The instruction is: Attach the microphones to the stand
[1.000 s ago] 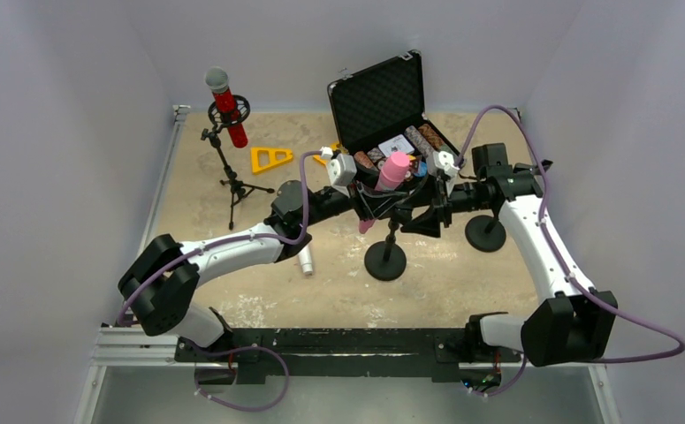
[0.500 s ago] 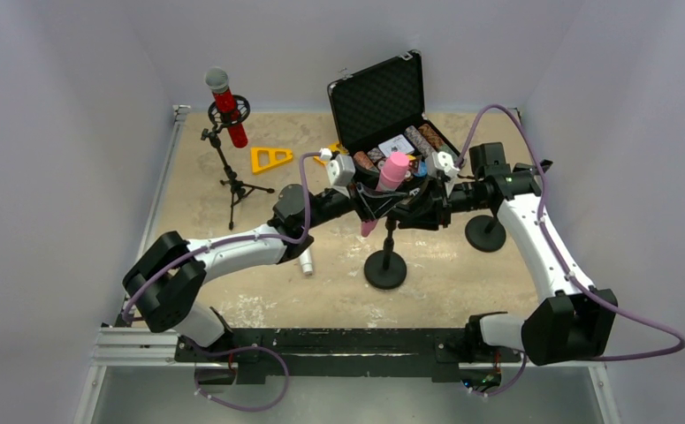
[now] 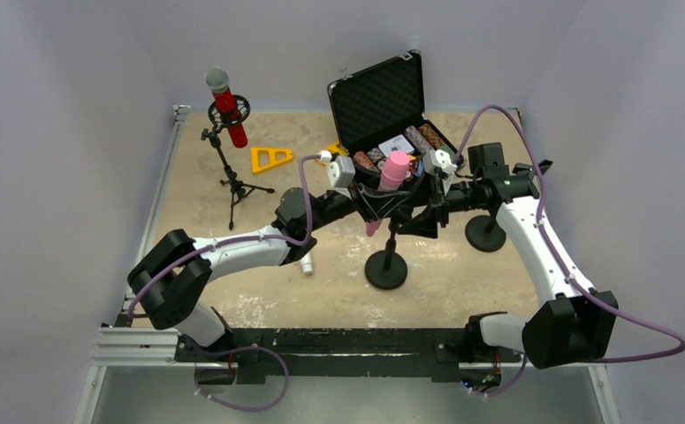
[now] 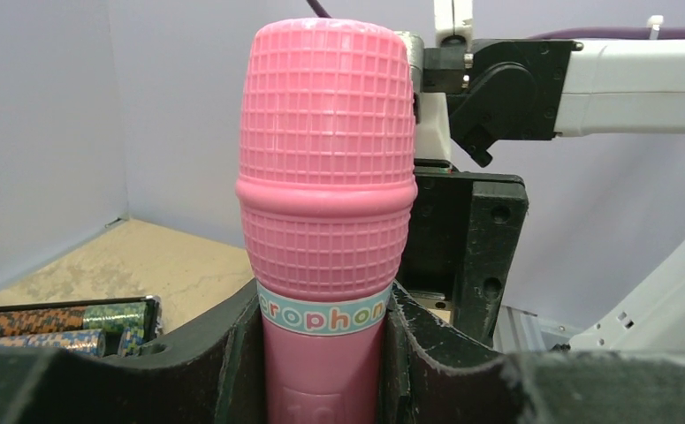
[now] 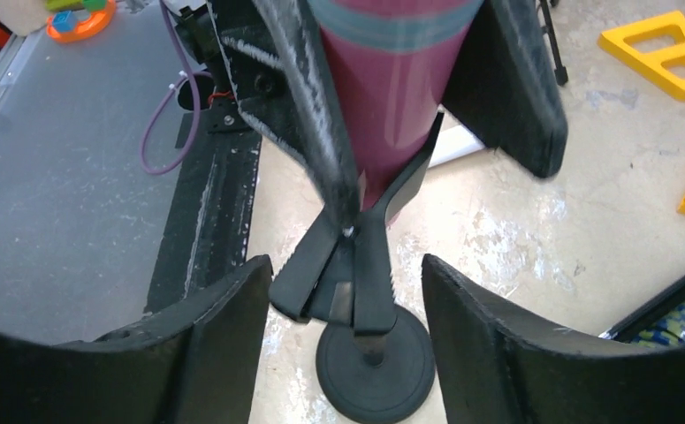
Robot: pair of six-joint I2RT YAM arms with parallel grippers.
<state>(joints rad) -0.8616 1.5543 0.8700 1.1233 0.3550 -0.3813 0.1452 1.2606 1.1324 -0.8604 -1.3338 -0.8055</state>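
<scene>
The pink microphone's stand blocks the way between the white microphone and the empty stand, so my right gripper should move it by its clip toward the case.
My left gripper is shut on the pink microphone and holds it upright, head up, above a black round-base stand. In the left wrist view the fingers clamp the pink microphone's body just under its label band. In the right wrist view the microphone's lower end sits in the stand's clip. My right gripper is open, its fingers either side of the clip's handles, not touching. The red microphone sits in a tripod stand. The white microphone lies on the table, partly hidden by my left arm.
An open black case with small items stands at the back. A yellow triangle lies near the tripod. A second round-base stand stands by my right arm. Walls close in on three sides.
My right gripper has barely moved, still around the clip under the pink microphone. My left arm has shifted slightly, still holding the microphone.
</scene>
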